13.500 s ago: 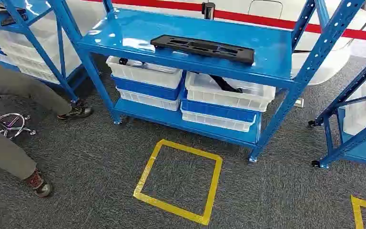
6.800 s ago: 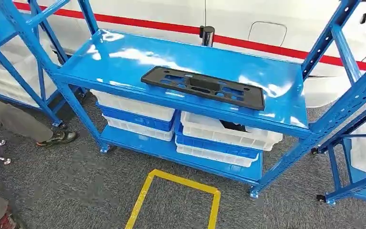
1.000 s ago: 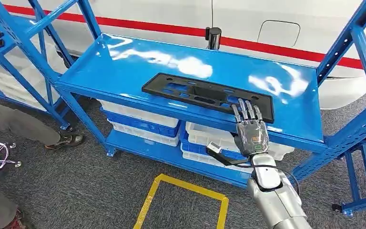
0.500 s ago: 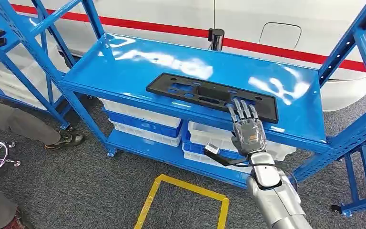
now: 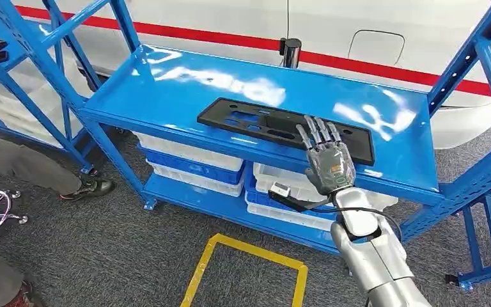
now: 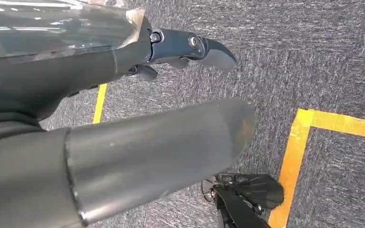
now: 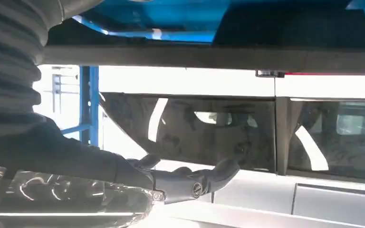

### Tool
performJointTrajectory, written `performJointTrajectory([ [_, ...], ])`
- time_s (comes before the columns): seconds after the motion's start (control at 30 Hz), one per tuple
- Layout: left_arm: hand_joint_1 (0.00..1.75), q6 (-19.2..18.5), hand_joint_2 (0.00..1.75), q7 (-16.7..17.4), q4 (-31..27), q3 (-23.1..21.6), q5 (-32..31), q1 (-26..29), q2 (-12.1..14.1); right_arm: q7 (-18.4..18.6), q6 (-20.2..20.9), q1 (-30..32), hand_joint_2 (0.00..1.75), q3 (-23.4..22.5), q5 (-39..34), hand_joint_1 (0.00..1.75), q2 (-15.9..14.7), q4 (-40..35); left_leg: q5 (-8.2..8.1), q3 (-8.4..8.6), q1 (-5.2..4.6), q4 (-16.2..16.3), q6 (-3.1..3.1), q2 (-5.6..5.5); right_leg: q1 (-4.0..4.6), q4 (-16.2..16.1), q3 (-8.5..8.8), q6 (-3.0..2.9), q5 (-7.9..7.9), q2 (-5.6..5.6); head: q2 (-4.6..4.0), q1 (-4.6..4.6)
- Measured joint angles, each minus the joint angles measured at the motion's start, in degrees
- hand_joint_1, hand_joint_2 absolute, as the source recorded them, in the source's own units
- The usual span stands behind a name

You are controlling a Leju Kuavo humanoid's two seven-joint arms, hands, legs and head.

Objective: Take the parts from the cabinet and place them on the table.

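Observation:
I expect the long black part (image 5: pixel 272 125) to tip up on its edge and stay stiff when I lift it, because it lies flat and has a straight, thick front rim (image 5: pixel 250 133).
A long flat black part (image 5: pixel 256 121) with several cut-outs lies near the front edge of the blue rack's top shelf (image 5: pixel 185 83). My right hand (image 5: pixel 325 158) is raised over the part's right half, its fingers (image 5: pixel 313 133) spread and straight across the part and holding nothing. I cannot tell whether they touch it. In the right wrist view the right hand (image 7: pixel 185 183) is stretched out flat with nothing in it. My left hand (image 6: pixel 171 52) hangs over the grey carpet, fingers loose and holding nothing.
White and blue bins (image 5: pixel 188 157) are stacked on the lower shelf. A white car (image 5: pixel 217 19) stands behind the rack, with a red barrier belt on a post in front of it. More blue racks flank it left (image 5: pixel 19 77) and right (image 5: pixel 486 160). A person's leg (image 5: pixel 25 167) is at left. Yellow tape square (image 5: pixel 208 268) marks the floor.
Over the last second my right hand has moved forward and slightly left, further over the part. Before that the camera came closer to the rack and the arm came into view.

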Motion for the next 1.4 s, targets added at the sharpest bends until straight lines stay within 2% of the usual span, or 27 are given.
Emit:
performJointTrajectory([
  [0.27,0.00,-0.2,0.00,0.5,0.0,0.2,-0.8,0.0,0.0,1.9,1.2,-4.4,1.75,2.0,1.3,0.00,0.6,2.4,0.01,0.00,0.01,0.0,-0.01,0.00,0.01,0.0,0.00,0.00,0.00,0.00,0.00,0.00],
  [0.63,0.00,-0.2,0.00,0.5,0.0,0.2,-1.0,-0.1,-0.3,4.6,-1.2,-11.5,1.75,4.9,3.2,0.00,4.5,14.3,0.02,0.07,0.01,0.0,-0.01,-0.01,0.01,0.0,0.00,0.01,0.00,0.00,0.00,0.00],
  [1.1,0.00,-0.2,0.00,0.6,0.0,0.2,-1.1,-0.1,-0.3,5.0,-1.2,-12.9,1.75,5.8,3.2,0.00,5.5,18.1,0.02,0.06,0.01,0.0,-0.01,-0.01,0.01,0.0,0.00,0.00,0.00,0.00,0.00,0.00],
  [1.4,0.00,-0.2,0.00,0.8,0.0,0.2,-1.4,-0.1,-0.4,6.3,-2.6,-13.3,1.75,6.0,3.4,0.00,6.2,20.9,0.02,0.07,0.00,0.0,-0.01,0.01,0.00,0.0,0.00,0.01,0.00,0.00,0.00,0.00],
])
